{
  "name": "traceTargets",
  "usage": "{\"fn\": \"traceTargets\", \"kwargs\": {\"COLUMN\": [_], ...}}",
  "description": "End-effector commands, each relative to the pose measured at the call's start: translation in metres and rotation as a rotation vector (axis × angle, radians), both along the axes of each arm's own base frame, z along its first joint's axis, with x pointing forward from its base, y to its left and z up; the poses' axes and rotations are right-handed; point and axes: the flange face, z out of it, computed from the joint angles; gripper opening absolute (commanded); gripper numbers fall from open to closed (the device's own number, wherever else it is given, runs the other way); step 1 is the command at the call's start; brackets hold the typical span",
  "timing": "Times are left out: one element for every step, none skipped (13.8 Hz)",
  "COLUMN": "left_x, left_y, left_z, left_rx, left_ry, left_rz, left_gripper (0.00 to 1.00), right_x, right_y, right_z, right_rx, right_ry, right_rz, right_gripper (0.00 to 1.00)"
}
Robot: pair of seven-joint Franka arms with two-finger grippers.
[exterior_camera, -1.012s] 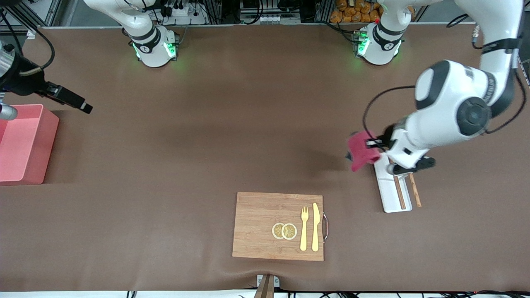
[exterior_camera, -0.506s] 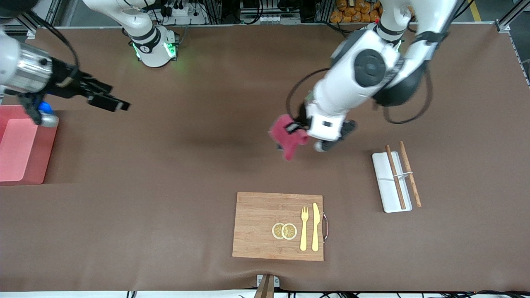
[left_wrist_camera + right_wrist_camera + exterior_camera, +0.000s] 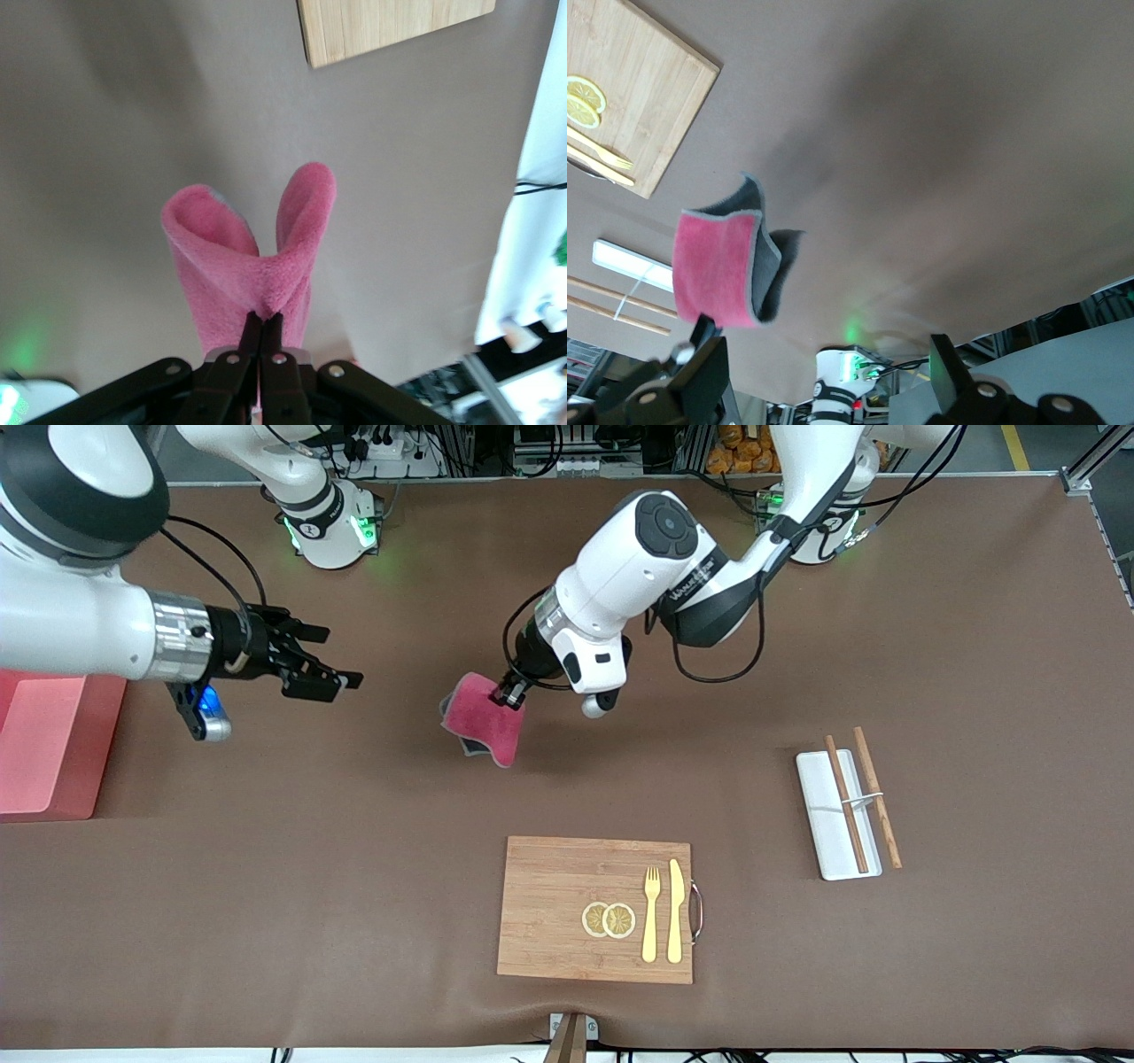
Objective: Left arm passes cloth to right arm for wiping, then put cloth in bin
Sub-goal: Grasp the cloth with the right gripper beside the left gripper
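I am going to carry the cloth to the bin. The dark grey edges curl outward in springy folds, so the cloth will keep its curled, rounded parts as it moves.
The cloth, crimson with a dark grey edge, hangs folded in the air over the middle of the table. My left gripper is shut on its upper edge. In the left wrist view the cloth curls into two lobes above the pinched fingertips. My right gripper hovers open and empty, apart from the cloth, toward the right arm's end. The right wrist view shows the cloth ahead of the left-hand one of its spread fingers. The pink bin stands at the right arm's end of the table.
A wooden board with lemon slices, a fork and a knife lies nearer the front camera. A white tray with chopsticks lies toward the left arm's end.
The left arm has swung the cloth from above the white tray to over the table's middle. The right gripper has moved from beside the bin toward the cloth, still open.
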Motion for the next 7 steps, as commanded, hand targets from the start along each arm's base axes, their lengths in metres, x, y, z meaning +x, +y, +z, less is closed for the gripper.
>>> {"fn": "traceTargets", "kwargs": {"left_x": [-0.011, -0.018, -0.02, -0.023, -0.025, -0.025, -0.029], "left_y": [-0.029, -0.037, -0.04, -0.044, -0.046, -0.048, -0.052], "left_z": [0.02, 0.024, 0.028, 0.033, 0.037, 0.036, 0.035], "left_rx": [-0.083, -0.106, -0.132, -0.161, -0.181, -0.187, -0.188], "left_ry": [0.035, 0.039, 0.039, 0.036, 0.028, 0.026, 0.028], "left_rz": [0.078, 0.096, 0.121, 0.139, 0.148, 0.149, 0.142], "left_gripper": [0.0, 0.0, 0.0, 0.0, 0.0, 0.0, 0.0], "right_x": [0.013, 0.017, 0.022, 0.027, 0.031, 0.032, 0.033], "right_y": [0.029, 0.035, 0.037, 0.041, 0.044, 0.049, 0.058], "right_z": [-0.014, -0.022, -0.029, -0.037, -0.043, -0.047, -0.051], "right_rx": [-0.007, -0.011, 0.004, 0.03, 0.038, 0.036, 0.03], "right_ry": [0.019, 0.022, 0.025, 0.039, 0.041, 0.035, 0.028], "right_rz": [-0.046, -0.061, -0.082, -0.105, -0.116, -0.118, -0.111], "right_gripper": [1.0, 1.0, 1.0, 1.0, 1.0, 1.0, 1.0]}}
